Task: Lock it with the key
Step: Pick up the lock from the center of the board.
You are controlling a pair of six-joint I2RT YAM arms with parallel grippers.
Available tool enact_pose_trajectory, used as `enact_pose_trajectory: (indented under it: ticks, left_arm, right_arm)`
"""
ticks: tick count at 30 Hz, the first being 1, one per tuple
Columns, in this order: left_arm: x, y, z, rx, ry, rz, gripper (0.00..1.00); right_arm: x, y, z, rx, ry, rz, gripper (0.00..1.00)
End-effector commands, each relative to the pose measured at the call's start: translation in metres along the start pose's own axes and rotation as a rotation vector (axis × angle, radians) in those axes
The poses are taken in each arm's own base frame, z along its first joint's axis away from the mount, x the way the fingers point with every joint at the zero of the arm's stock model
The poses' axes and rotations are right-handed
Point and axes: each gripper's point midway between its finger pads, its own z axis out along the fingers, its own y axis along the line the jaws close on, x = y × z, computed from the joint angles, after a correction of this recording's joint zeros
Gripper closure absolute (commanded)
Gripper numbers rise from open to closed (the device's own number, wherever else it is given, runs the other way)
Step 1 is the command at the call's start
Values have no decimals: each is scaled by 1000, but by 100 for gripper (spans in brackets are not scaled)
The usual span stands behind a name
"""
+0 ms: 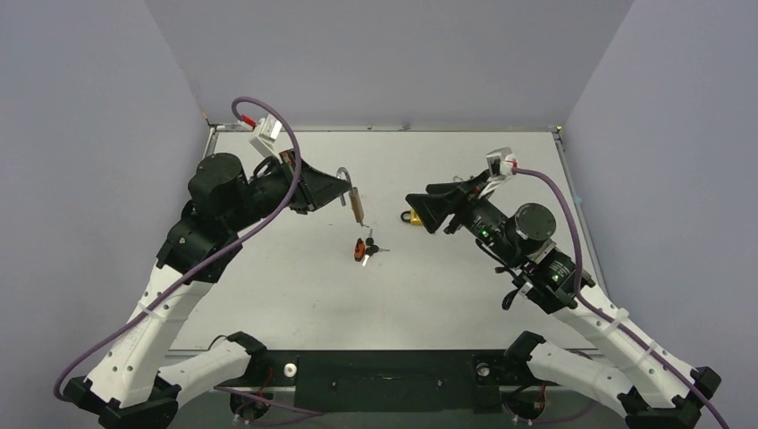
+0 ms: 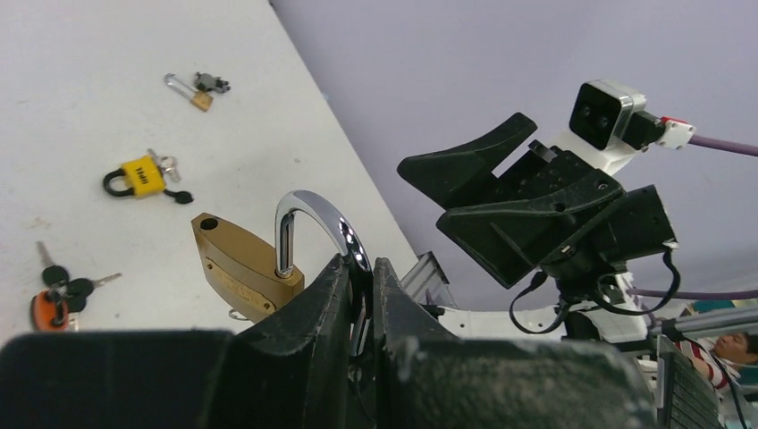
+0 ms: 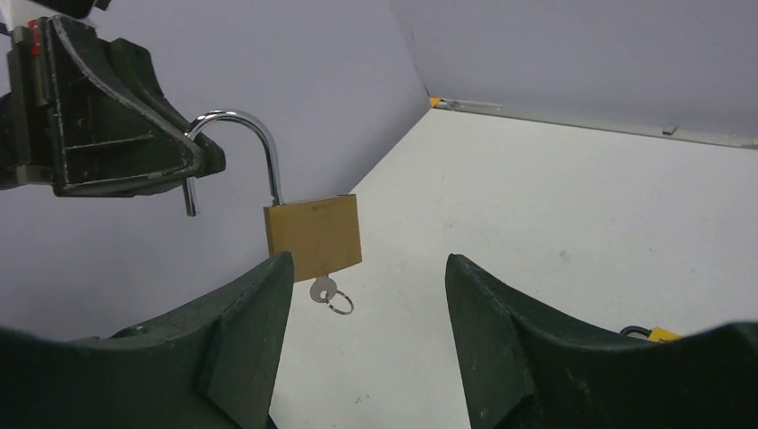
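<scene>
The shackle's loose end sits away from the hole in the brass body (image 2: pixel 208 223). Next, my right gripper grips the body (image 3: pixel 315 237) before my left gripper turns the shackle.
A brass padlock (image 1: pixel 357 205) hangs in the air by its open chrome shackle (image 2: pixel 313 214). My left gripper (image 1: pixel 343 194) is shut on that shackle and holds the lock above the table. In the right wrist view the brass body (image 3: pixel 313 237) hangs with a silver key (image 3: pixel 323 290) and ring stuck in its underside. My right gripper (image 1: pixel 418 213) is open and empty, to the right of the lock and apart from it; its fingers (image 3: pixel 241 340) frame the key from a distance.
A key bunch with an orange tag (image 1: pixel 364 248) lies on the white table (image 1: pixel 295 295) below the lock. A yellow padlock (image 1: pixel 413 217) lies by the right gripper and shows in the left wrist view (image 2: pixel 143 175). A small brass padlock (image 2: pixel 195 92) lies farther off.
</scene>
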Motion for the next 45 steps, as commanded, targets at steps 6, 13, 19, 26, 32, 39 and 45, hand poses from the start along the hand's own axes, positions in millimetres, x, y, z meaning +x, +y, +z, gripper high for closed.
enact_pose_trajectory:
  ticks: [6,13,19,26,32,39,45]
  left_arm:
    - [-44,-109,8,264,-151,23,100]
    - [-46,-128,28,226,-167,-36,100]
    - [-45,-138,38,227,-163,-58,100]
    - [-43,-142,44,215,-151,-69,100]
    - [-43,-145,44,220,-146,-78,100]
    - [-43,-150,44,231,-141,-81,100]
    - [-41,-150,44,233,-133,-84,100]
  right_arm:
    - [-19,40,-9,-106,-94,-132,41]
    - [-10,16,-7,126,-126,-258,39]
    - [-12,0,-6,227,-191,-300,43]
    - [-10,-4,6,280,-210,-350,49]
    - [-6,-6,13,305,-221,-357,53]
    - [-3,-4,19,318,-222,-368,66]
    - [-7,-5,20,334,-245,-355,76]
